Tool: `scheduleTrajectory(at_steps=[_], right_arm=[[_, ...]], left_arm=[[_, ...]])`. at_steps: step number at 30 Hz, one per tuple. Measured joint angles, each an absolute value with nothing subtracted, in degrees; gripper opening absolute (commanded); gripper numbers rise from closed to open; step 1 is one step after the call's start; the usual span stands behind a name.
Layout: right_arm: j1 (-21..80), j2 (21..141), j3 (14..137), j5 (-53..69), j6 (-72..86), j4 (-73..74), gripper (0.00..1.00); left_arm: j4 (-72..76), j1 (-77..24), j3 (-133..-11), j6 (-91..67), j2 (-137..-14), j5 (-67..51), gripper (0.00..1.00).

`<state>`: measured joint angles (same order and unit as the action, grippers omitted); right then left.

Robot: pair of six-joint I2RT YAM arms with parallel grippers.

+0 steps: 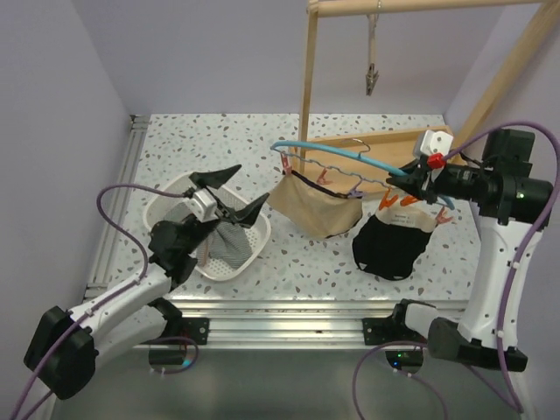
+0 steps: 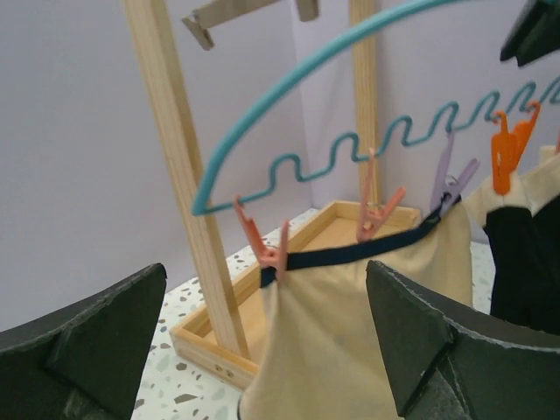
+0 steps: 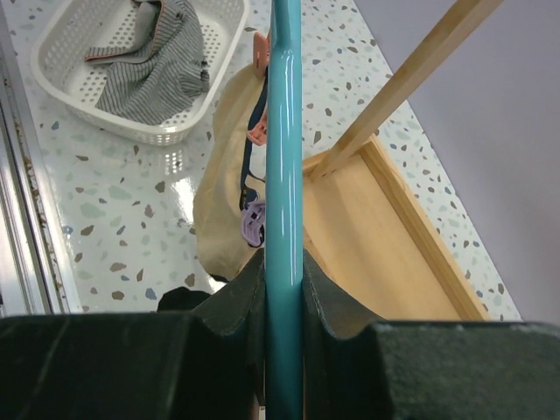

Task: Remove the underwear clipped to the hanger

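Note:
The end salmon peg [image 1: 285, 163] holds the beige pair out past my left gripper's fingers. I should move the hanger [image 1: 302, 144] nearer with my right gripper and then squeeze the peg.
My right gripper [image 1: 411, 179] is shut on the teal hanger [image 1: 337, 151], whose bar runs between its jaws in the right wrist view [image 3: 284, 131]. The beige pair [image 1: 317, 208] hangs from a salmon peg [image 2: 265, 248] and a lilac peg [image 2: 451, 184]. The black pair [image 1: 392, 245] with pale waistband hangs from orange pegs [image 1: 395, 202], clear of the table. The grey striped pair [image 1: 227, 245] lies in the white basket [image 1: 254, 254]. My left gripper [image 1: 229, 193] is open and empty above the basket, just left of the beige pair [image 2: 367, 332].
A wooden rack with an upright post [image 1: 305, 79] and a tray base [image 1: 385, 149] stands behind the hanger. A wooden hanger with metal clips [image 1: 373, 80] dangles from its top bar. Grey walls enclose left, back and right.

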<state>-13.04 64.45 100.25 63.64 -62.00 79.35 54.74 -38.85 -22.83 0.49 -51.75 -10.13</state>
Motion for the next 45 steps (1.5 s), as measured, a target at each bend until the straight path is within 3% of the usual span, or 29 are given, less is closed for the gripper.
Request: scheduleTrajectory(at_steps=[7, 16, 28, 45], right_arm=[[-12.64, 71.77, 101.89, 64.12, -66.06, 79.26, 0.0], [-6.57, 73.49, 103.18, 65.32, -69.93, 79.11, 0.0], [-3.11, 76.69, 102.83, 66.02, -69.63, 79.07, 0.0], [-2.57, 75.29, 100.47, 66.61, -67.48, 78.85, 0.0]], left_arm=[[68.38, -16.45, -26.48, -19.53, -66.13, -35.18, 1.0], [71.5, -14.48, -31.92, -34.09, -81.3, -53.3, 1.0], [72.53, -20.01, -32.73, -22.96, -78.26, -53.04, 0.97], [71.7, -20.97, -30.87, -19.4, -77.65, -37.65, 0.87]])
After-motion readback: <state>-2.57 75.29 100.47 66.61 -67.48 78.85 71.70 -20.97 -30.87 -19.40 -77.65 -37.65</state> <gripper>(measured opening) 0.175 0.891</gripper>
